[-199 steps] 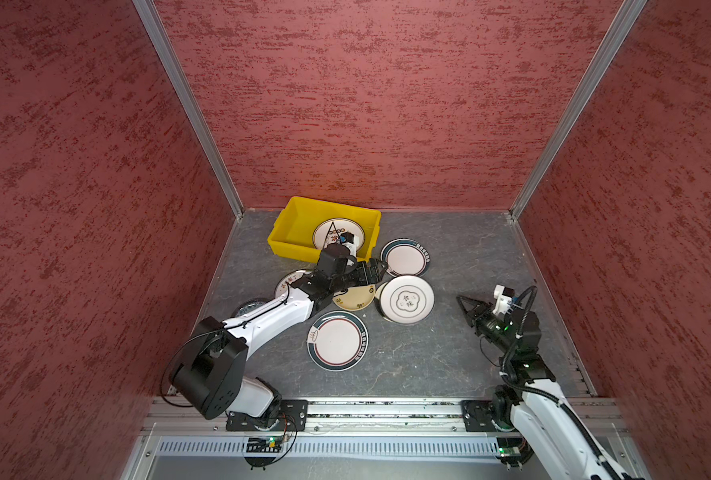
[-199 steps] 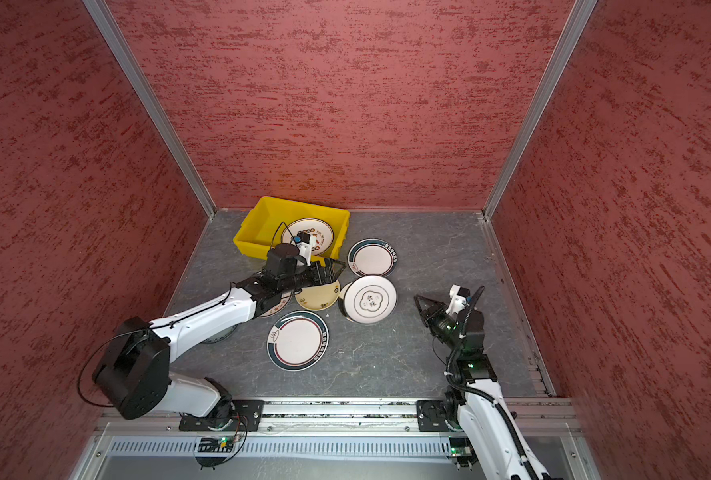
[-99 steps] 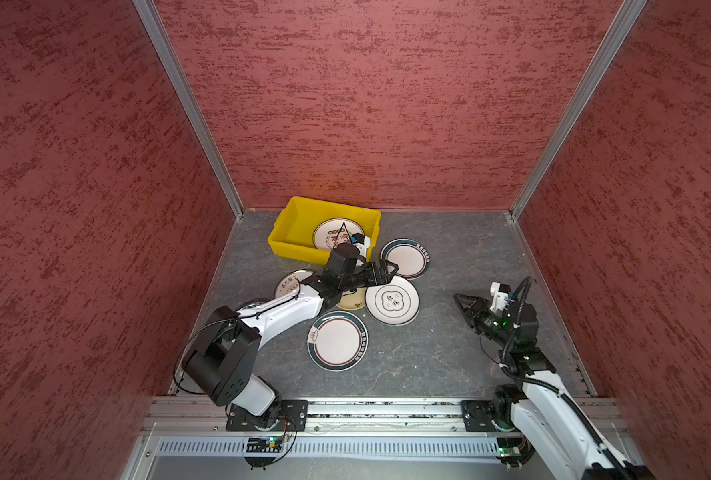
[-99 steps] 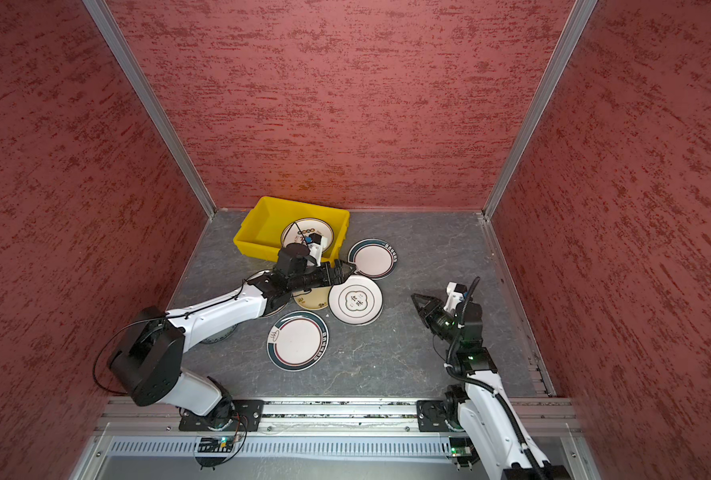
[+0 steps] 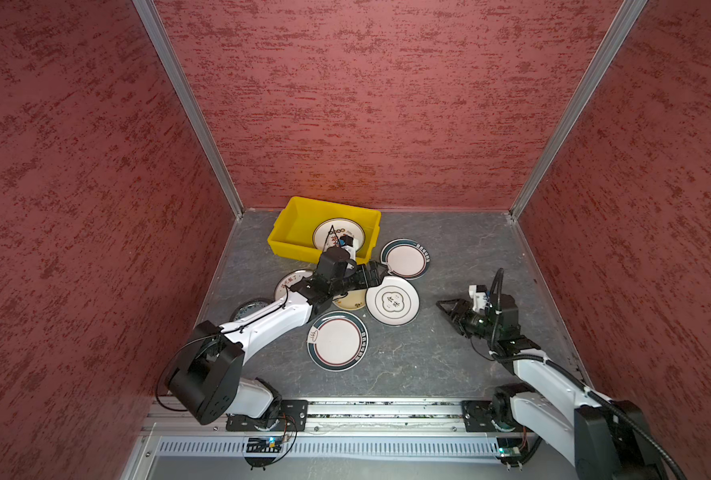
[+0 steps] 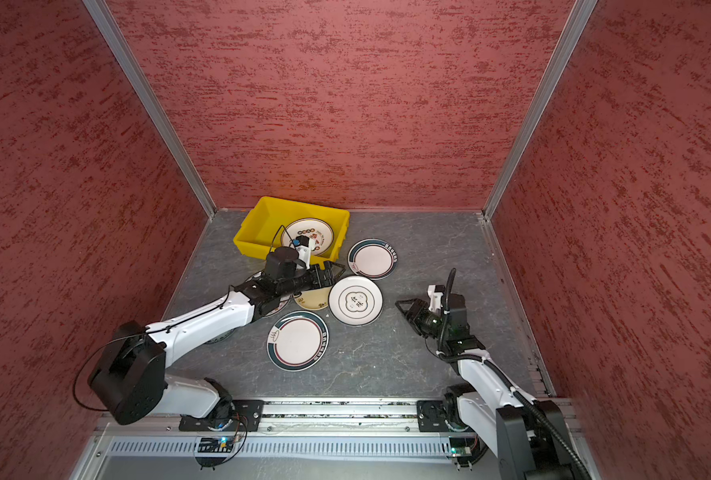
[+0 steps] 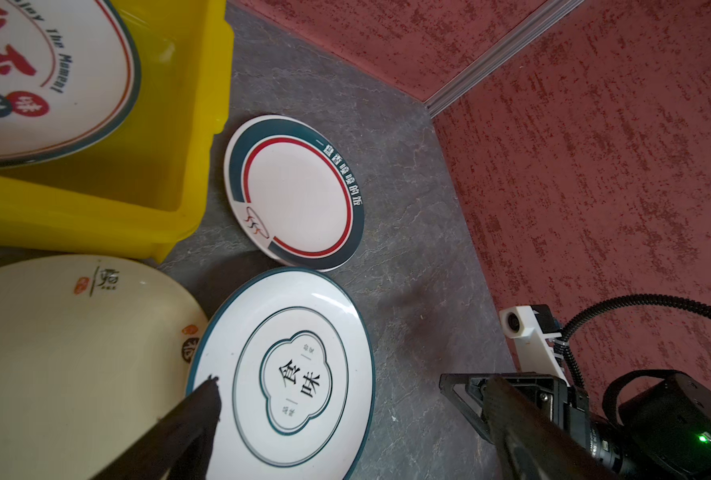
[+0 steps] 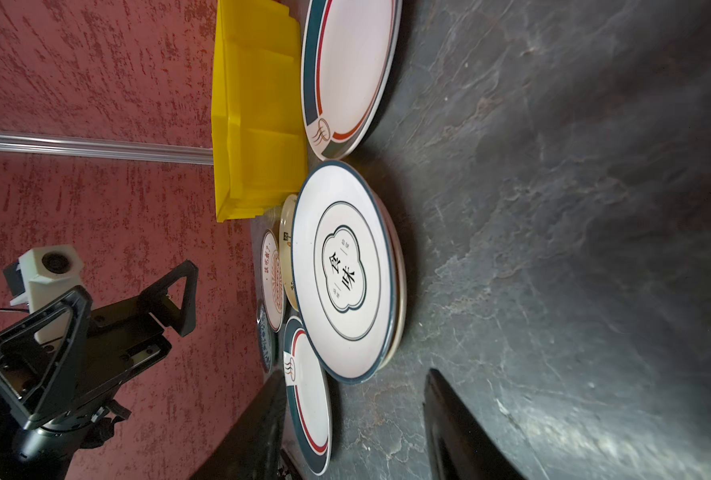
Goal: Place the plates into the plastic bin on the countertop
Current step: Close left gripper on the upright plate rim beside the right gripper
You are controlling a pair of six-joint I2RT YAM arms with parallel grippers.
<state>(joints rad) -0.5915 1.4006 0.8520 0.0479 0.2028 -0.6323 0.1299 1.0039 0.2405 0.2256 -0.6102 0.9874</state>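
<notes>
The yellow bin (image 5: 306, 229) is a long way from my right gripper, so my left gripper should grab the clover plate by its rim (image 5: 368, 302) next to the cream plate.
The yellow plastic bin (image 5: 300, 220) stands at the back of the countertop (image 5: 449, 374) with one plate (image 5: 337, 232) in it. Several plates lie in front of it: a green-rimmed one (image 5: 405, 258), a white one with a clover mark (image 5: 392, 300) overlapping a cream one (image 5: 351, 300), a green-and-red-rimmed one (image 5: 338, 340), a red-patterned one (image 5: 293, 279) and a blue one (image 5: 248, 307), both partly under my left arm. My left gripper (image 5: 381, 273) (image 7: 351, 380) hangs open over the clover plate's far edge. My right gripper (image 5: 445, 309) (image 8: 354, 374) is open and empty, just right of that plate.
Red textured walls close in the back and both sides, with aluminium posts (image 5: 192, 112) in the corners. The bin sits near the back left corner. Bare countertop lies to the right and front of the plates. The arm bases stand on a rail (image 5: 387, 409) along the front edge.
My right gripper has moved left toward the plates and opened. The clover plate has shifted slightly left, and my left gripper is back about where it was.
</notes>
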